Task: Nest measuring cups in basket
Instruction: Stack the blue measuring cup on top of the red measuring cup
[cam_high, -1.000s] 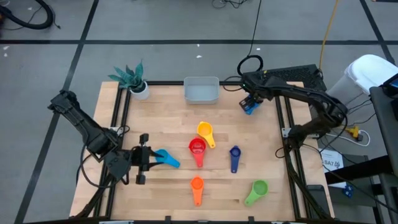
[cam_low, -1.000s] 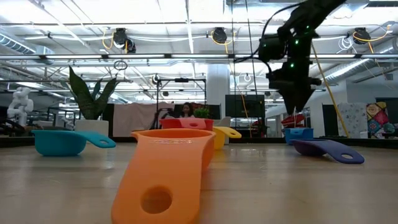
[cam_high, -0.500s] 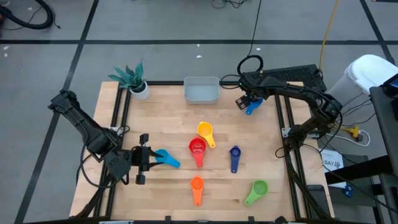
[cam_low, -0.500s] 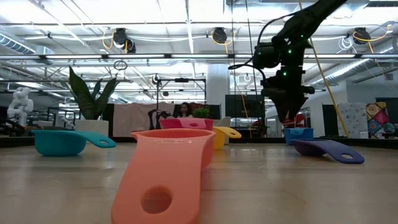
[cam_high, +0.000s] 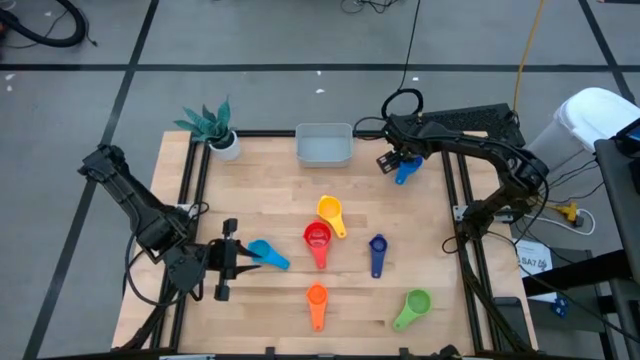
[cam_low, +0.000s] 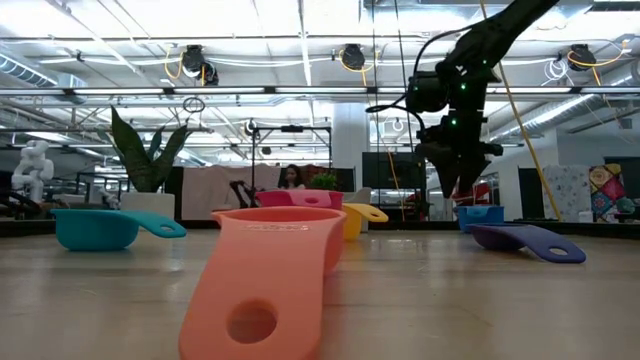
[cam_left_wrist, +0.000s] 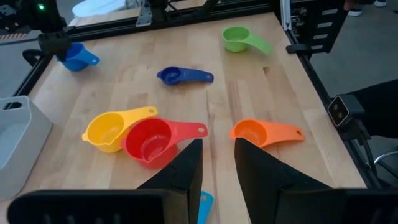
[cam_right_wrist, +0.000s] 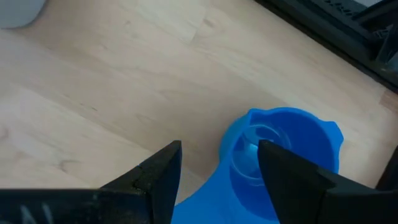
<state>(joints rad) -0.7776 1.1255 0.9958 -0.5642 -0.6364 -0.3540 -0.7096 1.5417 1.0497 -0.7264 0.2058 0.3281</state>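
I should keep lowering my right gripper, because its open fingers are on both sides of the blue cup's handle (cam_right_wrist: 208, 200), until they reach down beside its root (cam_right_wrist: 226, 180), and then close them.
The pale grey-blue basket (cam_high: 323, 146) stands at the table's far edge. A blue measuring cup (cam_high: 405, 170) sits upright on the table at the far right. My right gripper (cam_right_wrist: 221, 146) hangs open just over it, one finger by the handle and the other over the bowl (cam_right_wrist: 292, 146). Yellow (cam_high: 330, 212), red (cam_high: 317, 240), dark blue (cam_high: 377, 252), orange (cam_high: 317, 303) and green (cam_high: 412, 307) cups lie about the table's middle and near side. A light blue cup (cam_high: 266, 254) rests on the table under the tips of my left gripper (cam_left_wrist: 217, 143), which is narrowly open with nothing between its fingers. My right gripper comes at the blue cup from above, pointing steeply down. Its fingers (cam_right_wrist: 280, 171) stand astride where the handle (cam_right_wrist: 208, 196) meets the bowl. I cannot tell whether they touch the cup, which stands on the table.
A white pot with a teal plant (cam_high: 212, 128) stands at the far left corner. Black frame rails run along the table's left (cam_high: 185, 200) and right (cam_high: 455, 200) sides. Bare wood lies between the basket and the middle cups.
My right gripper has shifted a little toward the table's left edge and sunk slightly over the blue cup, staying open. The blue cup has stayed where it was.
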